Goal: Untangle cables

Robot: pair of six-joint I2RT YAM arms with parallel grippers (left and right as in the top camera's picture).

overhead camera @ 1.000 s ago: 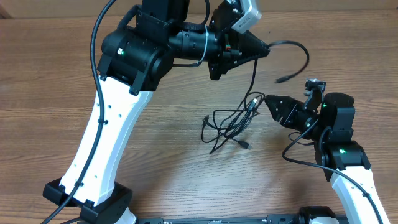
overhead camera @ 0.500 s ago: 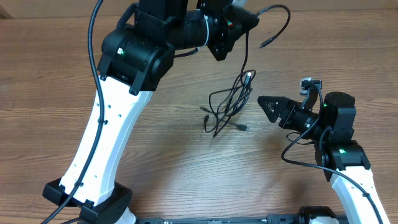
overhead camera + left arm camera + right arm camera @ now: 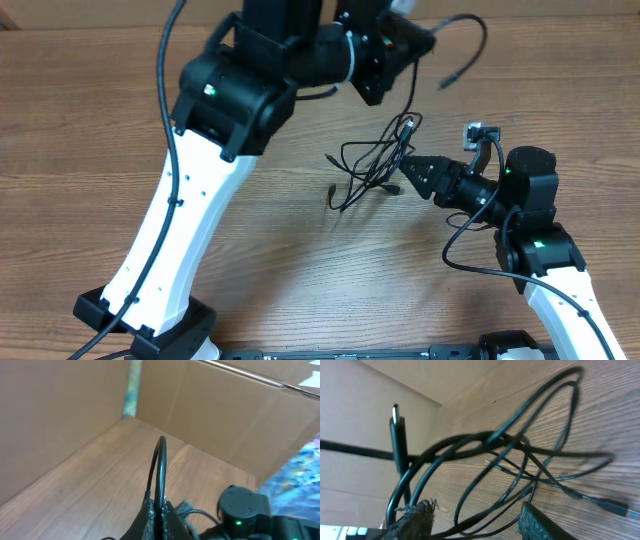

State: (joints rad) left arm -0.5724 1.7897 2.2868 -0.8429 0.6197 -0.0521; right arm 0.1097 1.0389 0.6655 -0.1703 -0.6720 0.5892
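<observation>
My left gripper holds the cable that is pulling the tangle (image 3: 369, 170) up, so next I lower the cable and pull the cable pieces (image 3: 404, 138) aside with my right gripper.
The cables (image 3: 365, 165) are a tangle of thin black cords on the wooden table, partly lifted. My left gripper (image 3: 420, 45) is raised at the back and shut on one cable (image 3: 160, 467); that cable loops up to a free plug end (image 3: 447, 83) and hangs down into the tangle. My right gripper (image 3: 408, 170) is at the tangle's right side and open. In the right wrist view its fingers (image 3: 475, 522) straddle several strands (image 3: 510, 455), with one plug (image 3: 397, 425) standing upright and another (image 3: 615, 506) lying on the table.
The wooden table (image 3: 80, 150) has cardboard walls (image 3: 60, 410) behind it. The left arm's white link (image 3: 170, 220) crosses the left half. The right arm's body (image 3: 525, 200) stands at the right, and it also shows in the left wrist view (image 3: 245, 510).
My right gripper has moved left, up to the tangle. My left gripper has moved back with its cable, and the tangle has been drawn back too.
</observation>
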